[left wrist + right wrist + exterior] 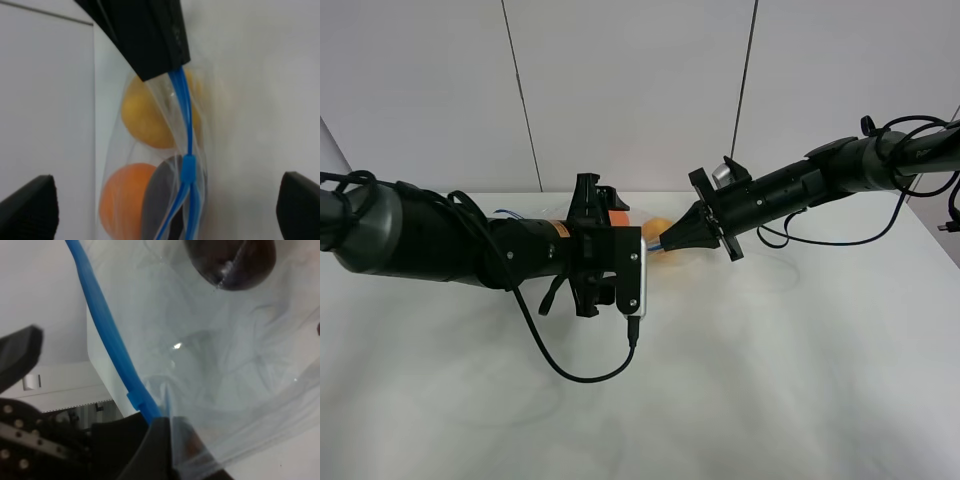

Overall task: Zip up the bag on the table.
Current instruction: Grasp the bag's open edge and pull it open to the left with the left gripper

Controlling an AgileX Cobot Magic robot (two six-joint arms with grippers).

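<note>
The slider should bring the seal's halves together behind it when the robot pulls it to the far end of the blue seal, because the blue seal forks beyond the slider.
The bag is clear plastic and holds a yellow fruit, an orange one and a dark purple one. Its blue seal strip carries a small blue slider. My right gripper is shut on the strip's end; this also shows in the left wrist view and the right wrist view. My left gripper is open, its fingers spread wide on either side of the bag without touching it. In the exterior high view the orange and yellow fruits and bits of the blue strip show behind the arms.
The white table spreads wide in front of both arms. A black cable hangs from the left arm and loops over the table. White wall panels stand behind.
</note>
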